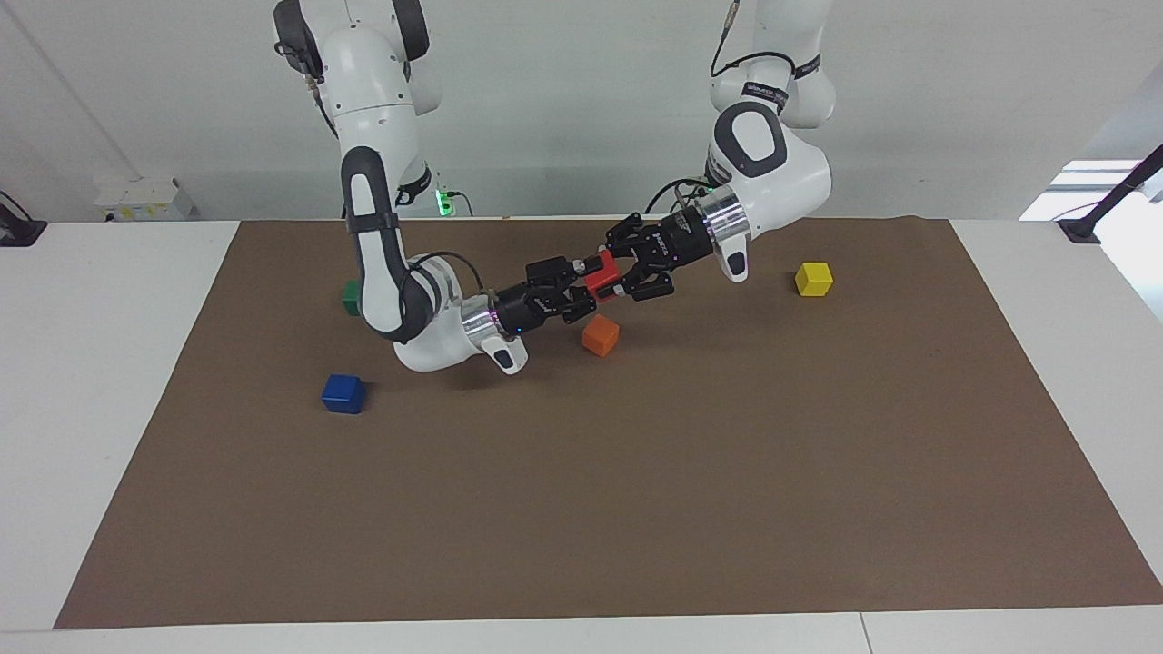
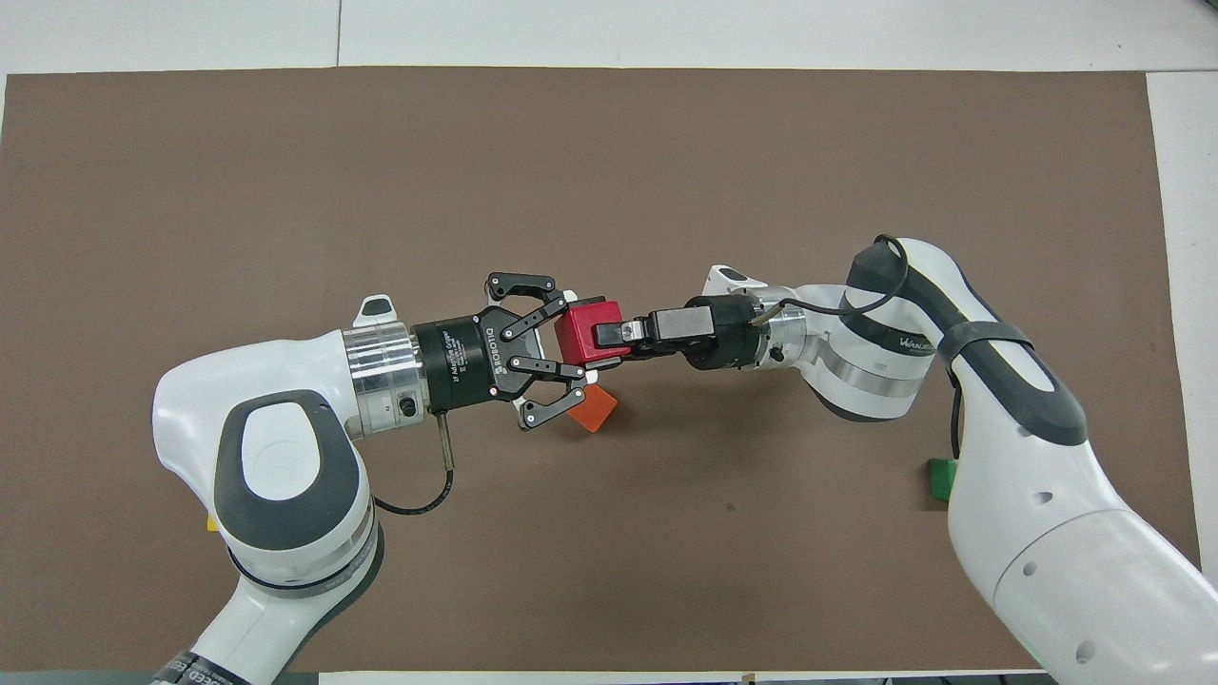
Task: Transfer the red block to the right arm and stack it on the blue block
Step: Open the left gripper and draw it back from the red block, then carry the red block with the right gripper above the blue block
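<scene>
The robot's two grippers are closed on the red block [image 2: 587,327], so next the left gripper opens and moves away before the right gripper takes the red block to the blue block [image 1: 343,393].
The red block [image 1: 601,272] [image 2: 580,328] hangs in the air just above the orange block [image 1: 601,336], held from both sides. My left gripper [image 1: 621,271] [image 2: 568,339], reaching in from the left arm's end, is shut on it. My right gripper [image 1: 576,283] [image 2: 611,335] meets it from the right arm's end, with one finger across the cube's top face, and is also shut on it. The blue block [image 1: 343,393] lies on the brown mat [image 1: 636,509] toward the right arm's end. In the overhead view the right arm hides it.
A green block [image 1: 349,295] [image 2: 940,477] sits beside the right arm's forearm, nearer to the robots than the blue block. A yellow block [image 1: 813,278] lies toward the left arm's end. The orange block [image 2: 593,408] rests under the grippers.
</scene>
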